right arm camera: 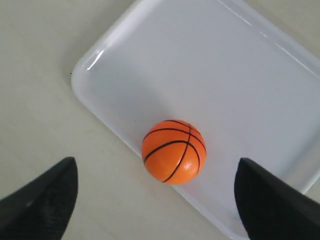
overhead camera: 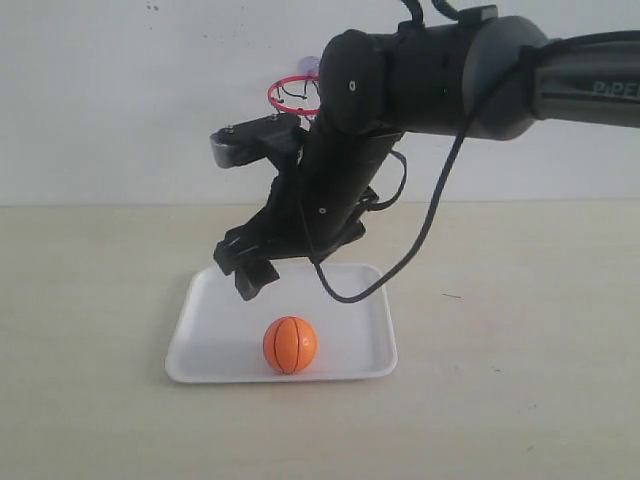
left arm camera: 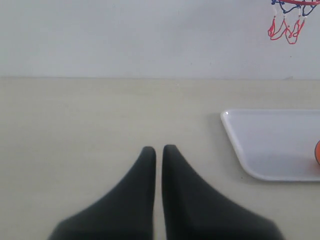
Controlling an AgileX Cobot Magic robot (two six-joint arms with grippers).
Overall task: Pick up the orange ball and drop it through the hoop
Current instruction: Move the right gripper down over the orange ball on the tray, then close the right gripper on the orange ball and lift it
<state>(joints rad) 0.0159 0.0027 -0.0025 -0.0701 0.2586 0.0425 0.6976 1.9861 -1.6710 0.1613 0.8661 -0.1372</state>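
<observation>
The orange ball (right arm camera: 174, 151) is centred in front of the wide-open fingers of my right gripper. I should go on down toward the ball (overhead camera: 290, 345) until the fingers are on both sides of it, before I close them.
The orange ball (overhead camera: 290, 344) lies near the front edge of a white tray (overhead camera: 210, 340). My right gripper (overhead camera: 245, 272) hangs open above the tray's back left part, a short way above and left of the ball. In the right wrist view the ball (right arm camera: 173, 151) sits between and ahead of the wide-open fingers (right arm camera: 50, 195), untouched. The red-rimmed hoop (overhead camera: 290, 95) is on the back wall, partly hidden behind the right arm. My left gripper (left arm camera: 158, 148) is shut on nothing over bare table. Its view catches the hoop's net (left arm camera: 286, 22) and a sliver of the ball (left arm camera: 317, 153).
The tray (right arm camera: 200, 75) rests on a beige tabletop against a white wall. The right arm's black cable (overhead camera: 420, 250) loops down over the tray's back right corner. In the left wrist view the tray (left arm camera: 270, 140) lies off to one side of the fingers.
</observation>
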